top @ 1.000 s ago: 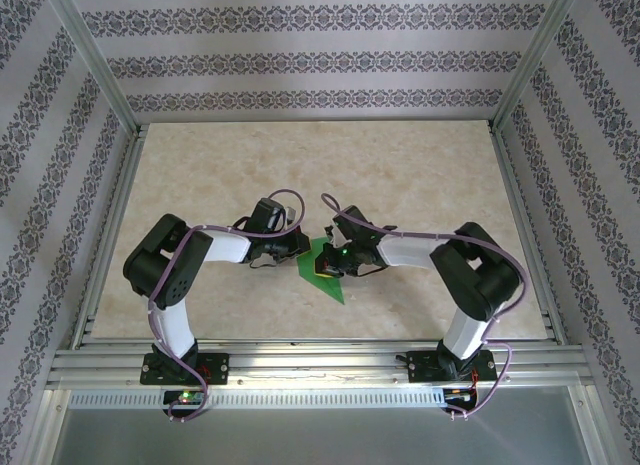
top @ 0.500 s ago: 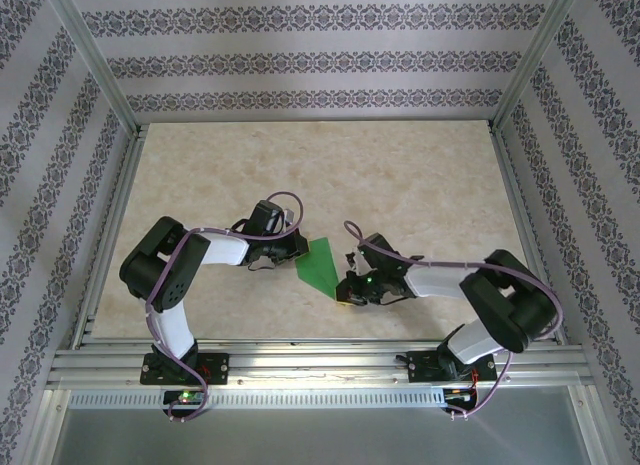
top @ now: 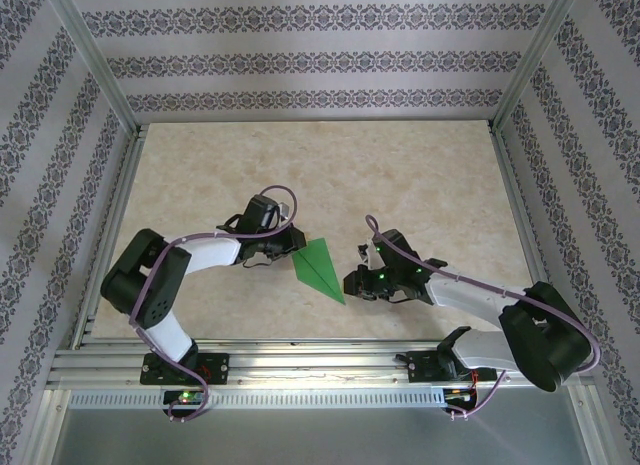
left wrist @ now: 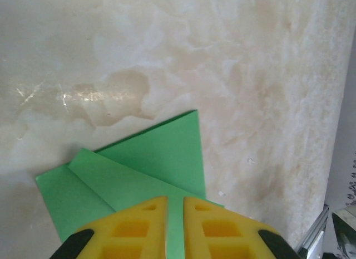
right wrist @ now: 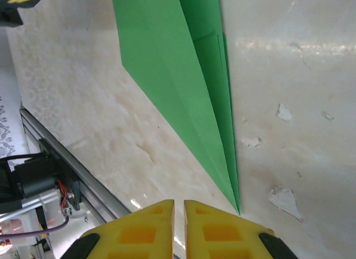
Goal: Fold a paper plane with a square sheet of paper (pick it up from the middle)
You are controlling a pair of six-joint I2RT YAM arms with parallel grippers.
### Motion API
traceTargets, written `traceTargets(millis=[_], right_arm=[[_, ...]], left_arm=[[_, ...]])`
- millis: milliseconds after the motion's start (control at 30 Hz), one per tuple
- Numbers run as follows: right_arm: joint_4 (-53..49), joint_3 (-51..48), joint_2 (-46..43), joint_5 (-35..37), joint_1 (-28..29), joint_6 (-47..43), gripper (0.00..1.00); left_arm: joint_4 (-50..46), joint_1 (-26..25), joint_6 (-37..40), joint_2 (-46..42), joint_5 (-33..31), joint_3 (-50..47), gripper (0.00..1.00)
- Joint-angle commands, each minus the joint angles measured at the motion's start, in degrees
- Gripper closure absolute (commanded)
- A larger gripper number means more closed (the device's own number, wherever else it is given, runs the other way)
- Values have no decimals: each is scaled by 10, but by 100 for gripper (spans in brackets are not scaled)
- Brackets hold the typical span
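Next, I move my left gripper back over the flap's end (left wrist: 177,191) and press it flat, because the folded flap (left wrist: 114,177) rises off the layers at the plane's wide end.
The paper plane (top: 318,267) lies flat on the marble table as a slim bright green dart, its tip pointing to the front right. In the left wrist view its layered wide end (left wrist: 150,164) runs under my left gripper (left wrist: 175,202), which is slightly open, and green shows through the thin slit between its fingers. In the top view the left gripper (top: 297,244) sits at that wide end. My right gripper (top: 352,284) is slightly open and empty, just off the pointed tip. The right wrist view shows the plane (right wrist: 178,86) stretching away from the right gripper (right wrist: 178,204), with its tip beside the right finger.
The aluminium frame rail (top: 320,355) runs along the near table edge, close in front of the right gripper, and appears again (right wrist: 55,159) in the right wrist view. Patterned walls enclose the table on three sides. Bare marble (top: 330,175) extends beyond the plane.
My right gripper has drawn back off the paper toward the front right, past the tip. The left gripper has stayed at the wide end while its elbow swung left and lower.
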Motion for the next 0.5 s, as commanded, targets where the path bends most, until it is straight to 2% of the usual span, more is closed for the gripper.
traceTargets(millis=[0, 133, 300, 467], right_arm=[[-18, 14, 29, -11, -12, 17, 87], [0, 11, 50, -26, -10, 38, 85], [-3, 5, 29, -15, -10, 42, 82], [5, -11, 7, 15, -10, 65, 84]], left_arm=[[-33, 0, 9, -33, -19, 1, 84], [-16, -6, 5, -50, -4, -16, 85], [-79, -39, 39, -58, -22, 12, 84], [-48, -65, 43, -23, 10, 33, 83]])
